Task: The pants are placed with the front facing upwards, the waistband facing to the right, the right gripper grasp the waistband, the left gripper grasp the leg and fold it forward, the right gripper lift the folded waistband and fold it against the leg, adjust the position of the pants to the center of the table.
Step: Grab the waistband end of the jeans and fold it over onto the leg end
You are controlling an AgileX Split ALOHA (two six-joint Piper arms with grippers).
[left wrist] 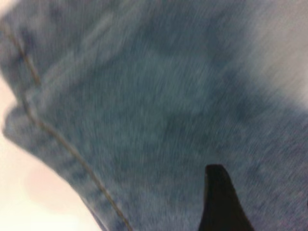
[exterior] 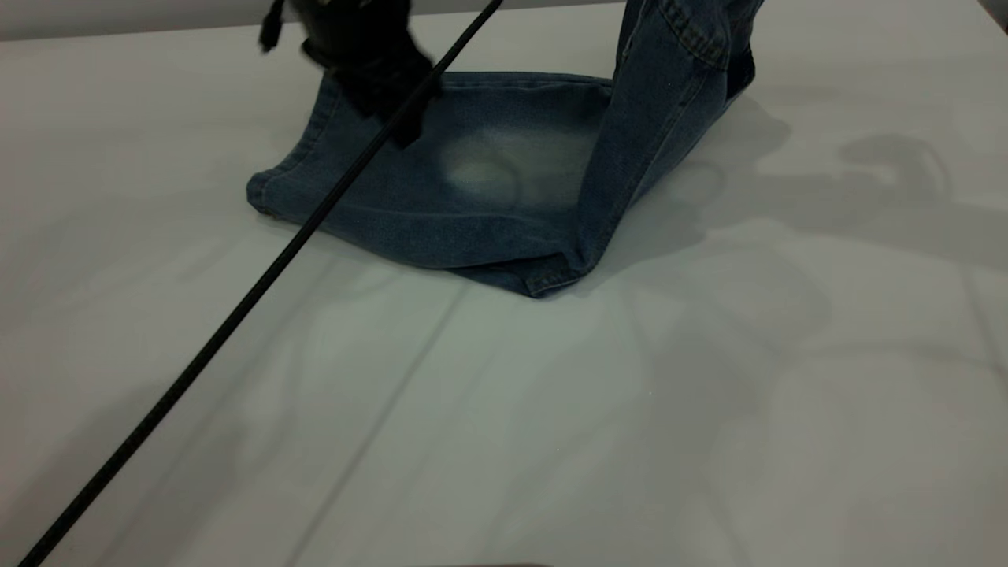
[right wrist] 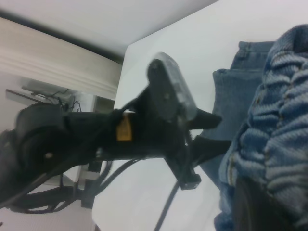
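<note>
The waistband must land on the leg (exterior: 326,142) that my left gripper hovers over, so next my left gripper moves away before my right gripper folds the waistband over.
The blue denim pants (exterior: 488,181) lie on the white table (exterior: 551,409) with a faded oval facing up. Their right-hand part is lifted and rises out of the top of the exterior view (exterior: 677,79). The ruched waistband (right wrist: 284,110) fills the right side of the right wrist view, and my right gripper (right wrist: 269,192) is shut on it, with one dark finger (right wrist: 260,207) showing against the cloth. My left gripper (exterior: 394,102) is over the leg near its far edge. The right wrist view shows the left gripper (right wrist: 214,131) open, fingers apart. One left finger (left wrist: 219,202) is just above the denim.
A black cable (exterior: 236,315) runs slantwise from the left arm across the table to the near left corner. Bare tabletop spreads in front of and beside the pants. The table's far edge (exterior: 157,31) is close behind them.
</note>
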